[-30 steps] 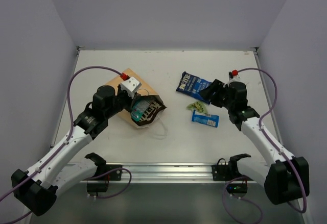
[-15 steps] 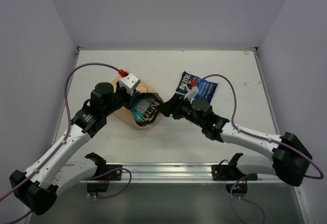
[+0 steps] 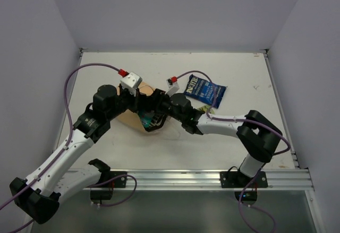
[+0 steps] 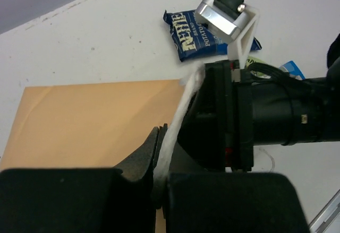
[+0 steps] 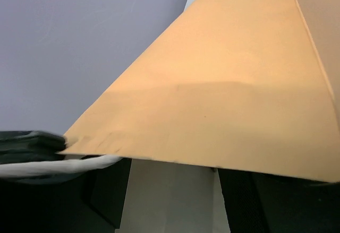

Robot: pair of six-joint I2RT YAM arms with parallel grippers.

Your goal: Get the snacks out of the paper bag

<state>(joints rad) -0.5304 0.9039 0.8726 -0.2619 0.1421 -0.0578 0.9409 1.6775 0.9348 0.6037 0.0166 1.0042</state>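
Note:
The paper bag's raised tan side (image 5: 186, 119) is above my right gripper's open fingers. I keep reaching into the paper bag's opening until the fingers are on both sides of a packet.
The tan paper bag (image 3: 125, 118) lies on its side left of centre, its mouth facing right. My left gripper (image 3: 136, 96) is shut on the bag's white handle and holds it lifted; in the left wrist view (image 4: 161, 161) the pale handle is pinched between the jaws. My right gripper (image 3: 154, 109) is open at the bag's mouth, its fingers (image 5: 103, 190) spread under the raised tan wall (image 5: 212, 84), with the pale inside between them. A teal-white packet (image 3: 144, 119) shows in the mouth. A dark blue chip bag (image 3: 205, 91) lies out on the table.
In the left wrist view a blue-white packet (image 4: 291, 68) and a greenish packet (image 4: 256, 61) lie on the table behind my right arm (image 4: 265, 116). The right arm's forearm (image 3: 223, 122) stretches across the table's middle. Grey walls stand on three sides.
My right arm has swung left from the packets on the right side across to the bag's mouth. My left gripper has raised the bag's handle a little.

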